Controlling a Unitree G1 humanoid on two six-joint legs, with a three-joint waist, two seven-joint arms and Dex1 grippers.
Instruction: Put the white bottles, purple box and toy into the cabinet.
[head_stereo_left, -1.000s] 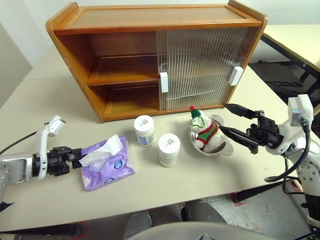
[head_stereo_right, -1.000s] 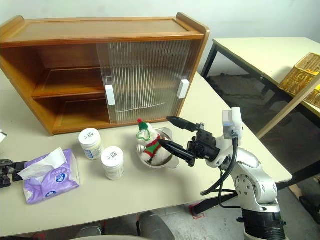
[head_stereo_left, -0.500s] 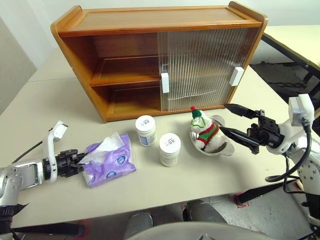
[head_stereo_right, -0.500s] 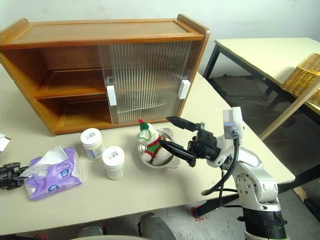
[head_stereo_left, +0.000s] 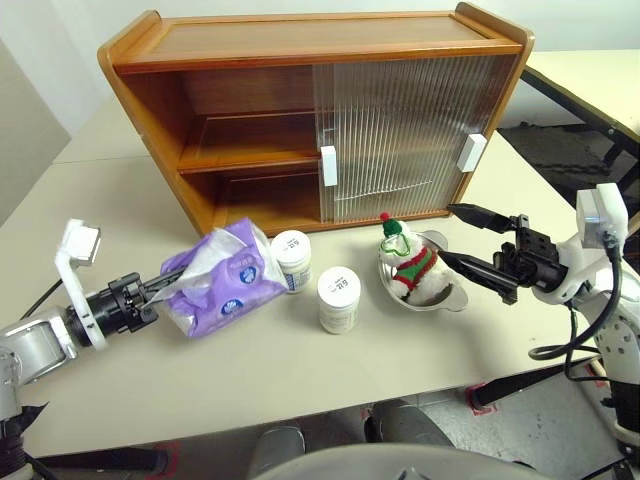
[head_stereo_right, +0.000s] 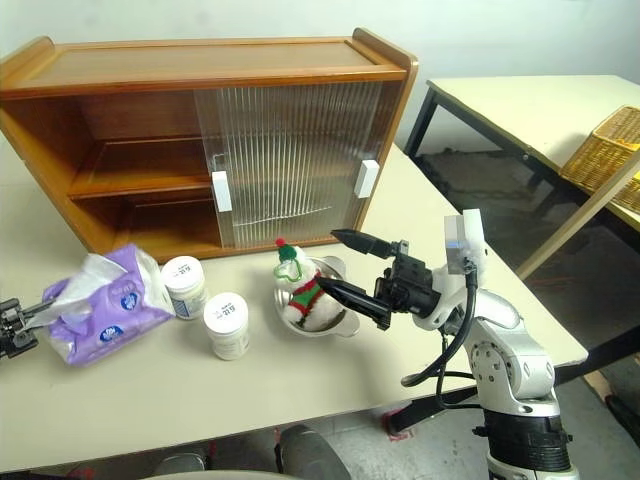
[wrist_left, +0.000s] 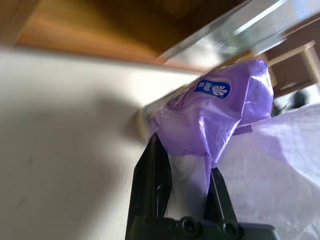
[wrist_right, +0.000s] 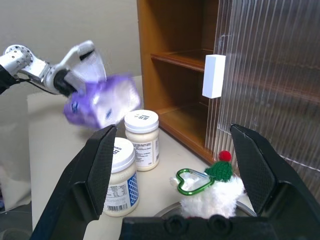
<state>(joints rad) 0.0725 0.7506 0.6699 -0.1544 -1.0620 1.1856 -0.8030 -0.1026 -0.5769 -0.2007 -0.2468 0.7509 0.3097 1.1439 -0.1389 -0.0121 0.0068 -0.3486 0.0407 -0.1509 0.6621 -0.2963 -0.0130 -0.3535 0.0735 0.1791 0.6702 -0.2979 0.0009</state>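
I keep lifting with my left gripper until the purple box rests there, as the purple box's loose end is clear and the cabinet's upper shelf is open.
The purple tissue pack hangs tilted above the table, in front of the cabinet's open left half, with my left gripper shut on its edge; the left wrist view shows the purple tissue pack pinched between the fingers. Two white bottles stand on the table just right of it. The toy sits in a steel bowl. My right gripper hovers open beside the toy, pointing at it. The cabinet stands behind, its sliding doors covering the right half.
The cabinet's two left shelves are open and bare. A second table stands at the back right, with a wicker basket on it. The table's front edge runs well below the bottles.
My left gripper closed on the purple tissue pack and lifted it off the table, up and right toward the bottles and cabinet. The right gripper has kept still.
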